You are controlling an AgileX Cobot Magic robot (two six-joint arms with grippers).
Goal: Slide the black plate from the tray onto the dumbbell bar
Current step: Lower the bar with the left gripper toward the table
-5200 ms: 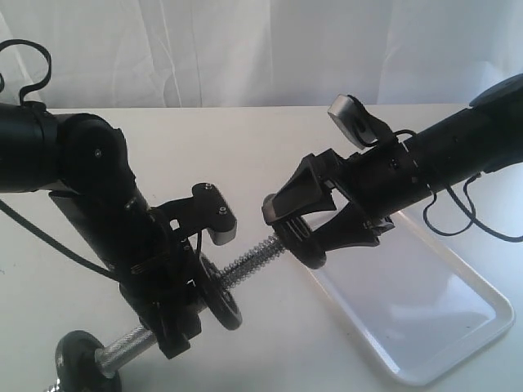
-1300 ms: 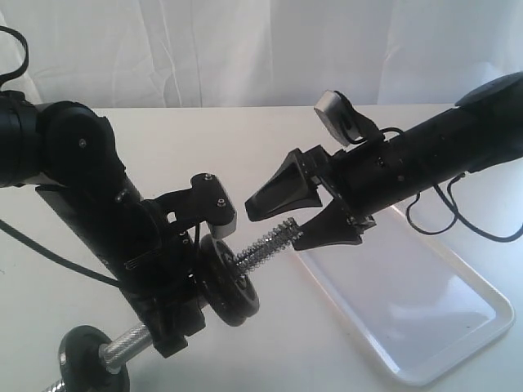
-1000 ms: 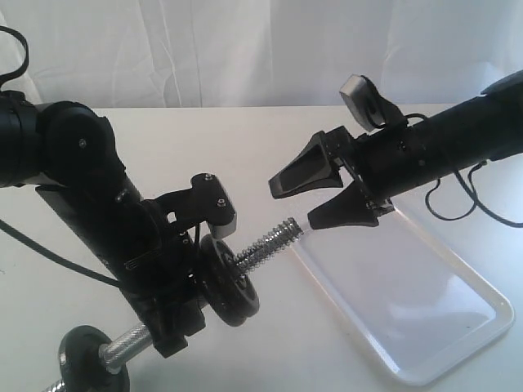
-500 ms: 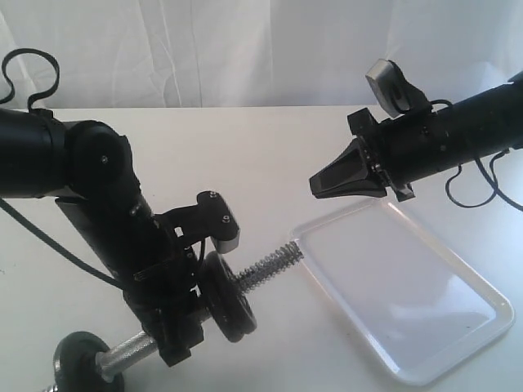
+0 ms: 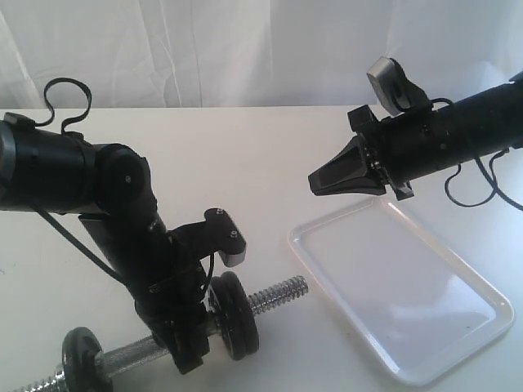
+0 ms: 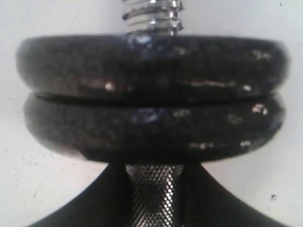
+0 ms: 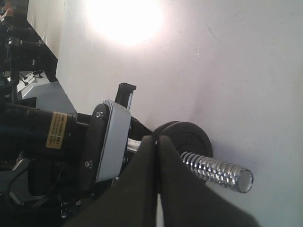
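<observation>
My left gripper is holding the bar close against the black plates (image 6: 155, 158), so it should open, move toward the knurled middle (image 5: 145, 351) and grip there before it turns the bar.
The dumbbell bar (image 5: 278, 294) lies low over the table at the lower left, its knurled middle (image 6: 151, 194) clamped in my left gripper (image 5: 189, 347), which is shut on it. Two black plates sit side by side on the bar; the outer black plate (image 5: 243, 314) (image 6: 151, 61) faces the bare threaded end (image 6: 151, 12) (image 7: 218, 172). A third disc (image 5: 82, 353) is at the bar's far end. The white tray (image 5: 392, 286) at the right holds nothing. Above the tray's far corner, my right gripper (image 5: 315, 181) (image 7: 156, 140) is shut and holds nothing.
The left arm's wrist camera mount (image 5: 225, 241) (image 7: 111, 137) juts out just above the plates. Cables hang off the right arm (image 5: 474, 196) above the tray's far side. White cloth backs the table.
The right gripper let go of the plate on the bar, pulled back up and to the right, and shut. The left arm lowered the bar towards the table with both plates together.
</observation>
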